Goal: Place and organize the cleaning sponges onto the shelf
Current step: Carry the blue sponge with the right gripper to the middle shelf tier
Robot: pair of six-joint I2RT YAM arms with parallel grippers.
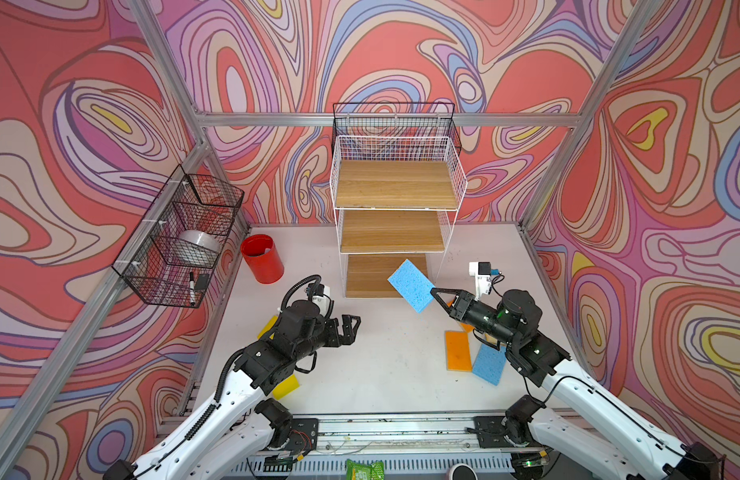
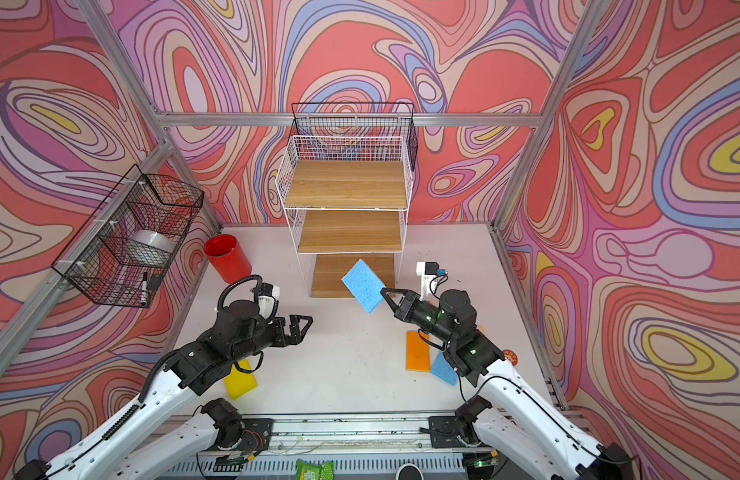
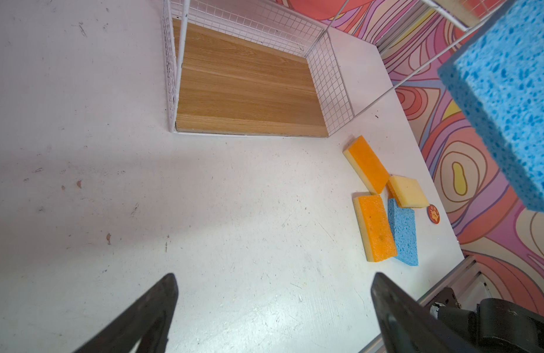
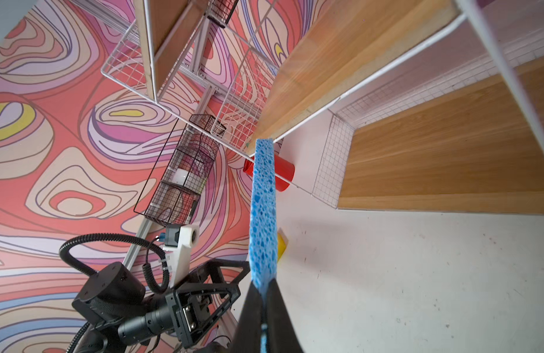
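Observation:
The light blue sponge has its loose end (image 1: 398,271) sticking out past my fingers, so my right gripper should keep lifting it until it rests on the shelf's empty middle board (image 1: 378,230).
My right gripper (image 1: 434,293) (image 4: 263,285) is shut on one end of a light blue sponge (image 1: 410,284) (image 2: 363,284), held in the air in front of the shelf's (image 1: 395,185) bottom tier. All three wooden boards are bare. My left gripper (image 1: 348,330) (image 3: 273,276) hovers open and empty over the table, left of the shelf. On the right of the table lie two orange sponges (image 3: 367,163) (image 3: 376,227), one sponge with its pale yellow side up (image 3: 408,191), and a blue one (image 3: 402,232). Two yellow sponges (image 1: 287,386) (image 1: 267,326) show partly under my left arm.
A red cup (image 1: 262,257) stands left of the shelf. Black wire baskets (image 1: 181,237) hang on the left wall and another (image 1: 395,120) behind the shelf. A small round orange disc (image 3: 433,214) lies by the right wall. A green packet (image 1: 364,469) sits beyond the front rail.

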